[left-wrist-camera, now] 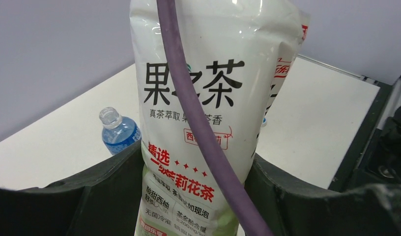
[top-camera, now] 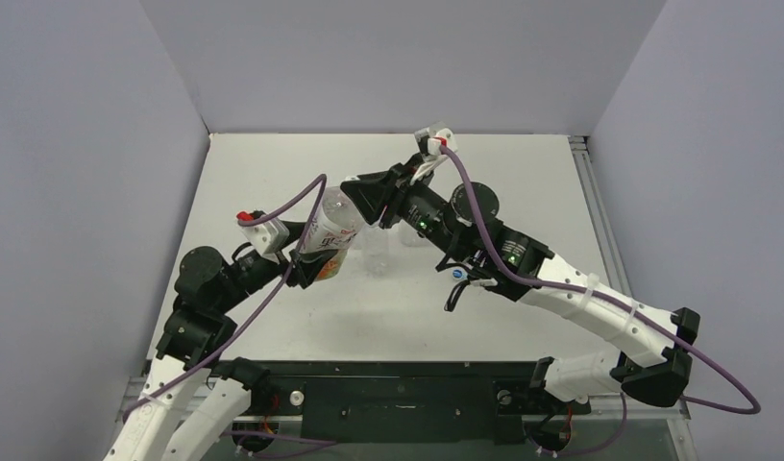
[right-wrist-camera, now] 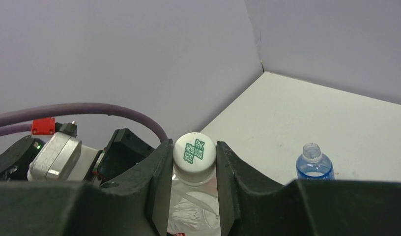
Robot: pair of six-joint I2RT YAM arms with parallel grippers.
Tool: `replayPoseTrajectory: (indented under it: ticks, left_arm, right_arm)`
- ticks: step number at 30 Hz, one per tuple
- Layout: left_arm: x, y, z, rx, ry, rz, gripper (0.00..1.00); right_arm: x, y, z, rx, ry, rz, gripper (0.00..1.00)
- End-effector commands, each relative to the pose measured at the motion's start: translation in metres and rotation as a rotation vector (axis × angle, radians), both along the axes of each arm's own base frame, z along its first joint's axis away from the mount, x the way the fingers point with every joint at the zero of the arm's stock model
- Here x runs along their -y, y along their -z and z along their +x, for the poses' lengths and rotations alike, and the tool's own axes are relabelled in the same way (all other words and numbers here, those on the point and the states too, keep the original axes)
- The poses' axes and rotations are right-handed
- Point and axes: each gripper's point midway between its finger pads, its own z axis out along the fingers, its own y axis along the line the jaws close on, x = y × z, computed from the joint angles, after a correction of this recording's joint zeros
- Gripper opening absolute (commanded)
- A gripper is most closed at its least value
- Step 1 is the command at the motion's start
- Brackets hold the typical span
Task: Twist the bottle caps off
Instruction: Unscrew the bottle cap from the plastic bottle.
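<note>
My right gripper should keep turning until my wrist's turn ends and then let go, because its fingers hold the white cap (right-wrist-camera: 194, 152) evenly while my left gripper steadies the wide bottle (top-camera: 334, 225).
My left gripper (left-wrist-camera: 196, 169) is shut on the wide bottle (left-wrist-camera: 198, 93) with the white, orange and green label, and holds it tilted above the table (top-camera: 273, 173). In the top view the bottle (top-camera: 332, 230) leans from my left gripper (top-camera: 314, 261) toward my right gripper (top-camera: 357, 198). My right gripper (right-wrist-camera: 194, 153) is shut on the bottle's white cap (right-wrist-camera: 193, 150), which has green print and sits on the neck. A blue-labelled bottle (right-wrist-camera: 314, 166) stands on the table with no cap on it. It also shows in the left wrist view (left-wrist-camera: 119, 132).
A plain clear bottle (top-camera: 379, 257) stands on the table under the two grippers. A small blue cap (top-camera: 457, 273) lies by the right arm. Grey walls close the table on the left, back and right. A purple cable (left-wrist-camera: 198, 113) crosses the left wrist view.
</note>
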Motion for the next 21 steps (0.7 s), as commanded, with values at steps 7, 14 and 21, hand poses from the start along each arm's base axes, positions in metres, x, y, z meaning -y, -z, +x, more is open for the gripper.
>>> replayPoseTrajectory:
  ticks: [7,14,21]
  left_arm:
    - [0.027,-0.072,-0.070,0.040,0.325,-0.252,0.04]
    - [0.039,-0.080,-0.097,-0.013,0.506,-0.267,0.04]
    - [0.046,-0.077,-0.114,-0.068,0.637,-0.250,0.04]
  right_arm:
    - [0.037,-0.059,-0.076,0.356,-0.339,0.150,0.00]
    - [0.051,-0.069,-0.107,0.457,-0.495,0.166,0.00]
    - [0.048,-0.076,-0.130,0.513,-0.616,0.192,0.00]
